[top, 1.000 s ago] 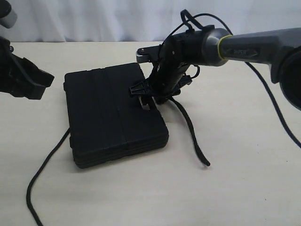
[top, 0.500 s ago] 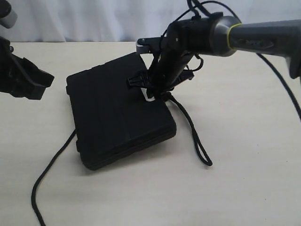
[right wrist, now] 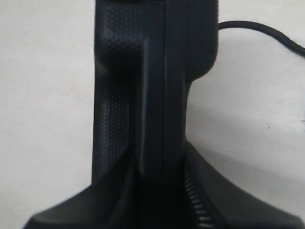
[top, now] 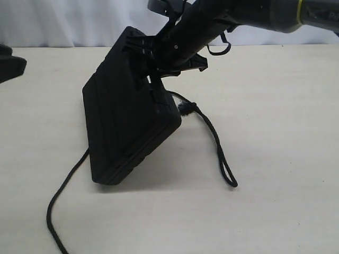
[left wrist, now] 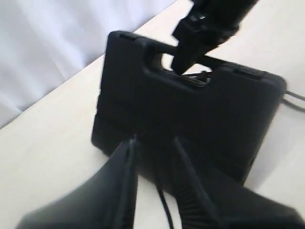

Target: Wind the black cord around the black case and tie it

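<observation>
Next, I bring my left gripper round and clamp the case's near end (top: 142, 142) with it first, because only my right gripper on the black case's handle edge (top: 142, 74) holds the case tilted up.
The black case (top: 127, 127) stands tilted on its lower edge, handle edge raised. My right gripper (top: 152, 67) is shut on that raised handle edge; in the right wrist view the case's rim (right wrist: 157, 86) sits clamped between the fingers of the right gripper (right wrist: 157, 164). The black cord (top: 214, 143) lies on the table, passing under the case, with a knot beside the case and a loose end at the front left. My left gripper (left wrist: 155, 160) faces the case's lower edge, partly shut, the cord (left wrist: 164, 210) lying on the table well away from its fingers, untouched.
A white curtain (top: 79, 21) hangs behind the beige table (top: 275, 159). The right arm (top: 275, 13) reaches in from the upper right. Only a dark part of the left arm (top: 9, 66) shows at the left edge.
The right gripper closed on the case's handle edge and lifted it, swinging the case from flat to steeply tilted. The left gripper slid toward the left edge of the exterior view.
</observation>
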Controlling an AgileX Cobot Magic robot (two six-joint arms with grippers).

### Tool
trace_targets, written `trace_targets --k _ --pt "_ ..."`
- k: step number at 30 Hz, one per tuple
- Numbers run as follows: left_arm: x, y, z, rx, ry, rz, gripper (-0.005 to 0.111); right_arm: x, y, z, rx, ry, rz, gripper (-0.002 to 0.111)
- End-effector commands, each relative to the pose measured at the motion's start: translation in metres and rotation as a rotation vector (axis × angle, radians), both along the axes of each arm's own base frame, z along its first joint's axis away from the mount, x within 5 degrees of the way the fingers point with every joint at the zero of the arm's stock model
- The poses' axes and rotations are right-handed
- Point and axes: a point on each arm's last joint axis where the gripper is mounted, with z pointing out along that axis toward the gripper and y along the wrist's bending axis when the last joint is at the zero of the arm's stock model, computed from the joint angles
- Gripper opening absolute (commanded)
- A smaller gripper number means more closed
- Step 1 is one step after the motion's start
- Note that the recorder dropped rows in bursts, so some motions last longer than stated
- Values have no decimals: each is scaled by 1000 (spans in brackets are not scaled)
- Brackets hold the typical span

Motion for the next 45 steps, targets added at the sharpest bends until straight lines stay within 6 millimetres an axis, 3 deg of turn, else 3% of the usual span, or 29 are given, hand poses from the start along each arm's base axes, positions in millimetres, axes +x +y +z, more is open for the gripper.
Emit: trace_targets --k 1,4,9,13,16,20,25,27,31,34,39,45 --pt "-20 -13 -21 -64 -25 -159 26 0 4 15 59 -59 -22 5" --pt "-26 -23 -38 -89 -38 -292 26 1 2 16 62 -69 -27 5" --pt "-29 -36 -48 -222 -57 -428 43 1 2 17 65 -71 -25 5" --pt "-20 -41 -45 -421 -27 -403 47 1 2 17 65 -71 -25 5" --pt "-6 -37 -45 -490 -40 -274 47 1 2 17 65 -71 -25 5" --pt "8 -27 -56 -383 -38 -147 47 0 2 17 61 -72 -19 5" --pt "14 -24 -33 -310 -133 -140 46 0 2 17 57 -74 -11 5" --pt "13 -25 -28 -282 -144 -157 40 0 2 17 57 -76 -12 5" --pt "3 -50 -33 -149 -141 -297 25 1 2 17 49 -88 -3 5" --pt "-5 -69 -36 -49 -172 -338 25 1 2 17 47 -91 1 5" --pt "-14 -92 -62 10 -162 -367 25 1 2 17 46 -92 2 5" --pt "4 -104 -100 79 -94 -304 25 -1 2 16 39 -69 12 5"
